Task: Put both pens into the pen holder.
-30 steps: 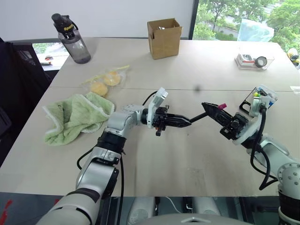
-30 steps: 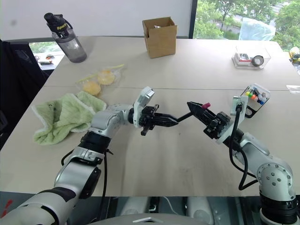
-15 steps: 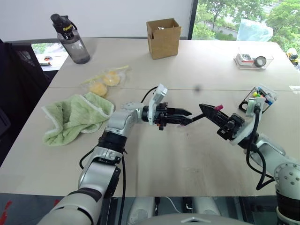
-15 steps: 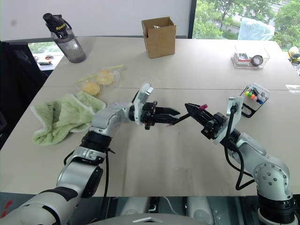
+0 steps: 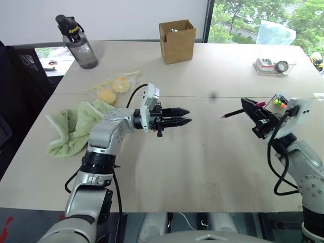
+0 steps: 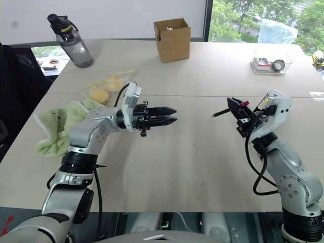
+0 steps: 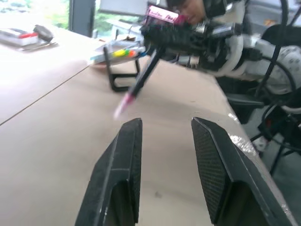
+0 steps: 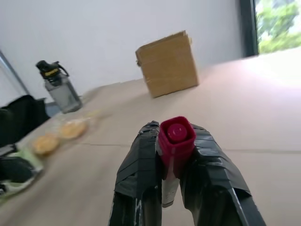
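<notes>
The pen leans toward my left gripper, so my right gripper needs to swing back and point the pen outward, slanting down into the pen holder, before it lets the pen go.
A slim black pen with pink ends is held slanting, tip down, above the table by my right gripper, which is shut on it. The pen's pink end sits between the fingers. Just behind that wrist stands the pen holder, its coloured caps showing; the left wrist view has it too, pen holder. My left gripper hovers at the table's middle, pointing at the pen from a distance, open with nothing in it. The other pen is out of view.
A brown cardboard box stands at the back middle, a grey bottle at the back left. A green towel and a bag of yellow things lie left. A clear tray sits far right.
My left gripper opened, let go of the pen's tip and drew back to the left. My right gripper rolled and carried the pen to the right, up to the holder.
</notes>
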Robot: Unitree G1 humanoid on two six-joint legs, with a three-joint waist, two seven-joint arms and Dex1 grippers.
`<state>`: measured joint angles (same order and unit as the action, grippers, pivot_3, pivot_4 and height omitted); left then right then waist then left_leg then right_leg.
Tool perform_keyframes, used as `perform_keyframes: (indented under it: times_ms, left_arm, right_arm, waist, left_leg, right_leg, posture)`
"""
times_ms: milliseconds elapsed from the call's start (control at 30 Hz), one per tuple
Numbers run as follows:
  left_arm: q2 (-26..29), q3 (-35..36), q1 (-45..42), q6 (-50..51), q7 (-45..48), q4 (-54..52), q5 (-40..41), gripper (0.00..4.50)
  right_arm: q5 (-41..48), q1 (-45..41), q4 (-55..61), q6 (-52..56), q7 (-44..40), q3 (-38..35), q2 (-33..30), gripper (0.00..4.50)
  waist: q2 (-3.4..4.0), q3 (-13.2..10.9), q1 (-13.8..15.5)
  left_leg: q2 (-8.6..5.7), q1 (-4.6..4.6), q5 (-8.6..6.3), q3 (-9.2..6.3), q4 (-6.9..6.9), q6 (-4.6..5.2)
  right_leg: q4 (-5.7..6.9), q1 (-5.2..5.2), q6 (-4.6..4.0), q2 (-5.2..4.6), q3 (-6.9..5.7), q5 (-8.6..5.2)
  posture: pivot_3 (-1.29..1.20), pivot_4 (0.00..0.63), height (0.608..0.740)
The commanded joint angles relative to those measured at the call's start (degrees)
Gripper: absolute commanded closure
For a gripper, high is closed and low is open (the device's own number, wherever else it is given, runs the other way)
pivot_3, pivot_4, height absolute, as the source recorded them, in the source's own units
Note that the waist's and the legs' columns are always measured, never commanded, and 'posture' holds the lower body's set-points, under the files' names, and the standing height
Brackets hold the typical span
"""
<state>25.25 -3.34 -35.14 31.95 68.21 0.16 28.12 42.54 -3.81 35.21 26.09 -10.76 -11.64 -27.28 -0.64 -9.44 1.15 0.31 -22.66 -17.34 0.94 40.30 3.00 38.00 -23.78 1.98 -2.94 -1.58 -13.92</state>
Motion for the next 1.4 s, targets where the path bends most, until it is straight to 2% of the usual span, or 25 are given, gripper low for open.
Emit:
perform_keyframes:
  times_ms: [33, 233, 400, 533, 667, 800, 1167, 1400]
  left_arm:
    - [-2.37, -2.78, -2.37, 0.3, -5.46, -5.2, -1.63, 2.83]
    - [-5.54, -5.27, -3.13, 4.75, -9.86, -10.4, 0.46, 2.83]
    - [-8.03, -7.02, -4.88, 4.96, -13.19, -9.18, -0.84, 2.83]
    - [-12.69, -8.76, -5.78, 2.18, -15.74, -7.15, -2.29, 2.83]
    - [-14.32, -11.19, -6.37, -0.78, -17.34, -5.23, -5.6, 2.83]
    - [-14.94, -12.33, -8.09, -3.01, -19.02, -3.35, -8.76, 2.83]
    - [-14.67, -12.09, -8.58, -0.85, -20.33, -6.2, -8.42, 2.83]
    - [-13.95, -11.54, -8.69, 0.5, -21.16, -7.44, -8.12, 2.83]
  right_arm:
    - [-14.45, -0.02, 5.16, -8.29, 0.11, 0.6, -2.55, 4.43]
    - [-34.15, 0.66, 6.22, -18.4, -0.86, 2.14, -7.12, 4.43]
    - [-41.66, 4.33, 4.24, -24.49, -0.28, -2.11, -6.85, 4.43]
    - [-43.45, 8.07, 1.15, -27.88, -0.17, -4.53, -4.43, 4.43]
    - [-45.16, 8.87, -3.55, -31.95, 0.45, -5.05, -2.18, 4.43]
    - [-45.64, 6.96, -9.61, -35.1, 1.61, -6.28, -1.48, 4.43]
    - [-43.93, -1.77, -27.91, -41.86, 0.82, -5.88, -1.45, 4.43]
    - [-43.65, -4.78, -35.76, -45.93, 0.64, -5.87, -2.17, 4.43]
  waist:
    - [-0.01, 0.01, 0.0]
    - [-0.02, 0.01, -0.58]
    - [-0.01, 0.01, -0.35]
    - [-0.03, 0.02, -0.14]
    - [-0.01, 0.01, -0.59]
    - [0.0, 0.01, -0.59]
    - [0.02, 0.01, -0.46]
    - [0.03, 0.01, -0.48]
  left_leg:
    - [-0.01, 0.0, 0.0, 0.0, 0.0, 0.0]
    - [-0.07, 0.01, 0.13, 0.12, 0.01, -0.23]
    - [0.06, 0.07, 0.15, 0.06, -0.01, -0.26]
    - [-0.01, 0.06, 0.15, 0.12, 0.02, -0.26]
    - [-0.06, 0.12, 0.14, 0.27, 0.02, -0.25]
    - [-0.03, 0.25, 0.15, 0.27, 0.0, -0.25]
    - [-0.02, 0.27, 0.15, 0.34, -0.03, -0.25]
    - [-0.02, 0.28, 0.15, 0.34, -0.02, -0.26]
  right_leg:
    - [-0.03, 0.02, 0.0, 0.0, 0.01, 0.0]
    - [-0.03, -0.02, 0.05, 0.01, 0.16, 0.02]
    - [0.03, -0.02, 0.04, 0.17, 0.11, 0.02]
    - [-0.03, 0.05, 0.04, 0.09, 0.14, 0.02]
    - [-0.05, 0.03, 0.04, 0.07, 0.38, 0.02]
    - [0.01, 0.03, 0.04, 0.19, 0.51, 0.02]
    - [-0.01, 0.03, 0.03, 0.19, 0.63, 0.03]
    - [0.0, 0.03, 0.03, 0.18, 0.63, 0.03]
  posture:
    - [0.0, 0.15, 0.74]
    - [0.0, 0.15, 0.74]
    - [0.0, 0.15, 0.74]
    - [0.0, 0.15, 0.74]
    - [0.0, 0.15, 0.74]
    - [0.0, 0.15, 0.74]
    - [0.0, 0.15, 0.74]
    - [0.0, 0.15, 0.74]
